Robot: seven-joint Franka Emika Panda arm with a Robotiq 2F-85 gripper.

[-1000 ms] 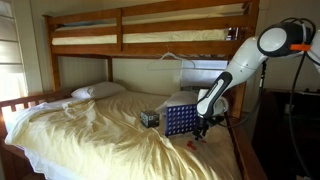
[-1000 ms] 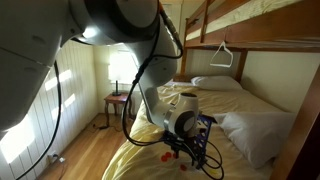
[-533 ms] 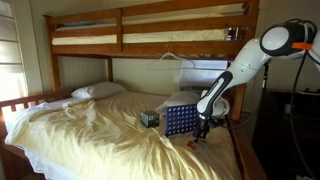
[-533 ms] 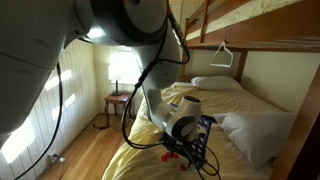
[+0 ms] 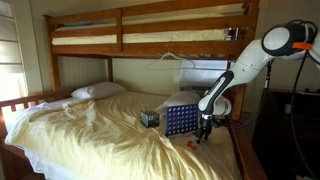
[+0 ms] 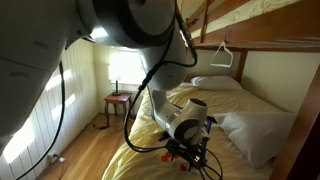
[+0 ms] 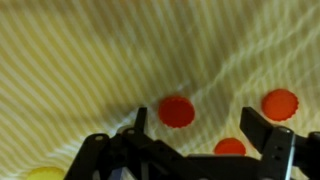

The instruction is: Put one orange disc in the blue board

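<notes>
The orange disc [image 7: 177, 110] closest to the yellow disc is off-centre in my gripper, next to another orange disc [image 7: 230, 147]. I should centre my gripper on the disc closest to the yellow one and pinch only that disc.
In the wrist view my gripper [image 7: 196, 125] is open, hovering just above the yellow striped bedsheet. Three orange discs lie flat on the sheet: one [image 7: 176, 111] between my fingers near the left one, one [image 7: 230, 148] lower between them, and one [image 7: 280, 104] just outside the right finger. Nothing is held. In an exterior view the blue board [image 5: 180, 121] stands upright on the bed, just left of my gripper [image 5: 203, 131]. In an exterior view [image 6: 186, 152] my gripper is low over the bed edge and the arm hides most of the board.
A small dark patterned box [image 5: 149, 118] sits on the bed left of the board. A yellow disc [image 7: 45, 175] lies at the lower left of the wrist view. White pillows [image 5: 98, 90] lie at the head of the bed. A bunk frame [image 5: 150, 30] runs overhead.
My gripper has shifted slightly to the right and lower over the bed beside the board. The board and box have not moved.
</notes>
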